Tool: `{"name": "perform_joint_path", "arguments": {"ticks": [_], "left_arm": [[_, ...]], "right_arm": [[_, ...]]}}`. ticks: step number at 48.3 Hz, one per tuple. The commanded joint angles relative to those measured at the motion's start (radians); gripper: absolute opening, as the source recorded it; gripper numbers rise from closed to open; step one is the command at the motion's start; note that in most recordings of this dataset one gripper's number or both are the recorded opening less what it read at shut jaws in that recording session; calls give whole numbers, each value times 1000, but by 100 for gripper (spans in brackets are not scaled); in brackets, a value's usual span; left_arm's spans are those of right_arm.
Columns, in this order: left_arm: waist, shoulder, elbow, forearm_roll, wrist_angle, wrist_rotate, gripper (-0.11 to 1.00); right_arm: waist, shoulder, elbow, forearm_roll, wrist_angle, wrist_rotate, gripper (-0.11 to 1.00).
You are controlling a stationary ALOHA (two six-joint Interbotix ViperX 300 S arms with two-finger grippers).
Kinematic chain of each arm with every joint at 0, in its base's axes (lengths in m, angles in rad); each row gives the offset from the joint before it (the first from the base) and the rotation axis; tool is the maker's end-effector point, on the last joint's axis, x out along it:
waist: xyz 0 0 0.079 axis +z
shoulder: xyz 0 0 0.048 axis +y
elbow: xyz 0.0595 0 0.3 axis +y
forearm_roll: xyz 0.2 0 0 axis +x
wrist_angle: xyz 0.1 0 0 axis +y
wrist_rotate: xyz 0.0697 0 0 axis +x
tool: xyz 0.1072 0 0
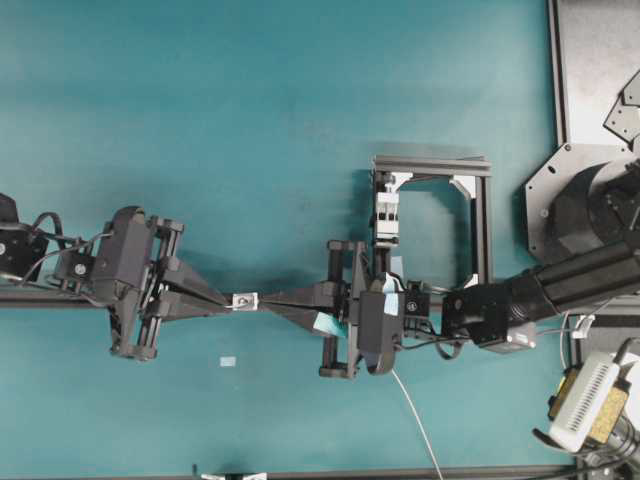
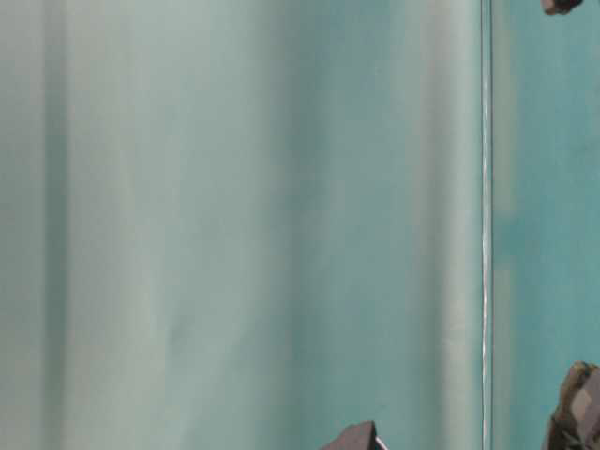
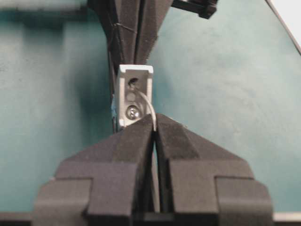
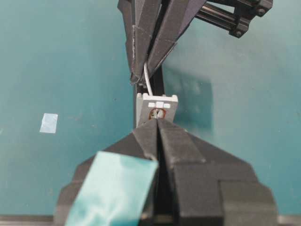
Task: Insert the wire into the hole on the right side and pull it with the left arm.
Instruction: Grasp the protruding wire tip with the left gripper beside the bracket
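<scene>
My right gripper is closed on the wire at the block's hole (image 4: 157,113). It should open wide before my left gripper pulls the wire through.
The tiny silvery square block (image 1: 243,299) sits on the black rail between the two grippers' tips. In the left wrist view the thin pale wire (image 3: 146,104) curves out of the hole (image 3: 133,83) in the block (image 3: 135,96) and runs in between the tips of my left gripper (image 3: 154,129), which is shut on it. From the other side, my right gripper (image 4: 158,121) is shut with its tips against the hole (image 4: 157,114); no wire shows between its jaws. The wire (image 4: 147,82) spans from the block (image 4: 157,104) to the left arm's pointed fingers (image 4: 150,37). Both grippers (image 1: 228,300) (image 1: 262,300) nearly touch the block.
A black frame (image 1: 480,215) with a white clamp block (image 1: 387,215) stands behind the right arm. A thicker white cable (image 1: 415,410) trails from the right gripper to the front edge. A pale tape scrap (image 1: 228,361) lies on the table. Teal tape (image 4: 113,188) covers one right finger.
</scene>
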Motion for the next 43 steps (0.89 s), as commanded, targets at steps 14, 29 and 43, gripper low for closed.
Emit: {"name": "perform_joint_path", "arguments": {"ticks": [14, 29, 43], "left_arm": [[-5, -35, -6, 5, -5, 2, -10], [-5, -35, -6, 5, -5, 2, -10], [-5, -35, -3, 5, -5, 3, -10]], "right_arm": [[-5, -15, -6, 3, 5, 5, 3], [-5, -17, -9, 6, 5, 5, 3], [-5, -52, 2, 3, 5, 5, 71]]}}
